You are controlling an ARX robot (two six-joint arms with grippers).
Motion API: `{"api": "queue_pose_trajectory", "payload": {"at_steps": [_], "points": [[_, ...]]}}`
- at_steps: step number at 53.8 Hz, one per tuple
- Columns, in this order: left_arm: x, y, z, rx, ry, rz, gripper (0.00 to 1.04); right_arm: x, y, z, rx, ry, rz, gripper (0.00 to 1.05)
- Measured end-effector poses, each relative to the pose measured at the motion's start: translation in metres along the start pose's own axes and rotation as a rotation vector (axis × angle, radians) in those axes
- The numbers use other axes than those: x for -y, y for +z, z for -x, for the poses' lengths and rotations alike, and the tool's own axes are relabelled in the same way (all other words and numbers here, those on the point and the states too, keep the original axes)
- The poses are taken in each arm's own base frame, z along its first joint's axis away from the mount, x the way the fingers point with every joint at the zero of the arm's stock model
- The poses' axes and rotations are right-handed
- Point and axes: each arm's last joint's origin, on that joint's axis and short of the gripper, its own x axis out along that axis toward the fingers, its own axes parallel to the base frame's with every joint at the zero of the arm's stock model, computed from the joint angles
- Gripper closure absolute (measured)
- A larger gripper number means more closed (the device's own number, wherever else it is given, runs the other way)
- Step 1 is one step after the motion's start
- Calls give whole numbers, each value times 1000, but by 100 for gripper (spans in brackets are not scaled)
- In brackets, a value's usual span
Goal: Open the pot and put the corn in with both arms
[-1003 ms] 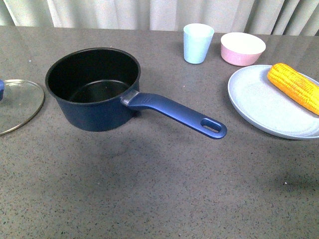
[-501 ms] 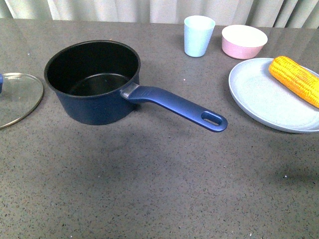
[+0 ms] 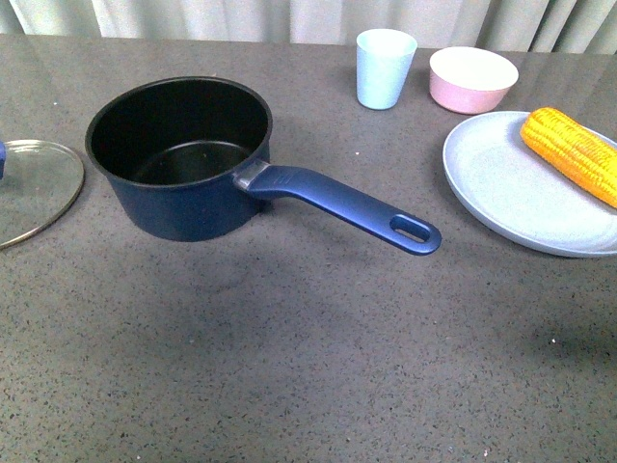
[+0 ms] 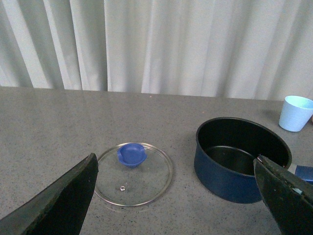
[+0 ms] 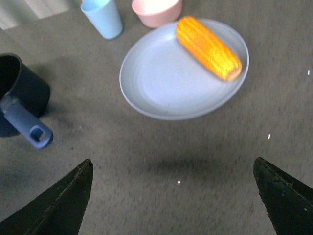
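Note:
I expect the corn [image 3: 576,159] to settle whole below the pot's rim when I put it in, because the pot's opening [image 3: 181,132] is wider than the corn is long.
The dark blue pot [image 3: 178,159] stands open at the table's left, black inside, empty, its long blue handle [image 3: 347,205] pointing right. It also shows in the left wrist view [image 4: 239,159] and the right wrist view [image 5: 19,93]. The corn [image 3: 571,154] lies on a pale blue plate [image 3: 511,188] at the right, also in the right wrist view [image 5: 208,47]. The glass lid [image 4: 133,174] with a blue knob lies flat left of the pot. My left gripper [image 4: 178,205] is open and empty above the table between lid and pot. My right gripper [image 5: 176,200] is open and empty above bare table, short of the plate.
A light blue cup [image 3: 385,68] and a pink bowl [image 3: 472,79] stand at the back, between pot and plate. The lid's edge shows at the front view's left border [image 3: 34,193]. White curtains hang behind the grey table. Neither arm shows in the front view.
The front view has shifted so everything sits a little higher in frame than a second ago. The pot, lid, plate and corn keep their places relative to each other.

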Motion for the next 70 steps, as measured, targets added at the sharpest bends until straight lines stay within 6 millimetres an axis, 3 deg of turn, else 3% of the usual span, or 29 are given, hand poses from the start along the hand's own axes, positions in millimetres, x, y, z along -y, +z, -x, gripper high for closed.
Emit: {"api": "queue_pose_trajectory", "payload": {"at_steps": [5, 8, 12, 23, 35, 50, 70], "points": [[0, 0, 0, 0, 0, 0, 9, 13, 31, -21, 41, -32, 102, 9], [0, 0, 0, 0, 0, 0, 9, 28, 55, -46, 32, -69, 194, 9], [0, 0, 0, 0, 0, 0, 9, 41, 69, -74, 1, -93, 260, 9], [0, 0, 0, 0, -1, 0, 9, 57, 82, -148, -169, -38, 400, 9], [0, 0, 0, 0, 0, 0, 9, 53, 93, -207, -242, 18, 497, 9], [0, 0, 0, 0, -1, 0, 9, 44, 83, -247, -318, 44, 559, 9], [0, 0, 0, 0, 0, 0, 9, 41, 77, -276, -351, 58, 562, 9]]}}
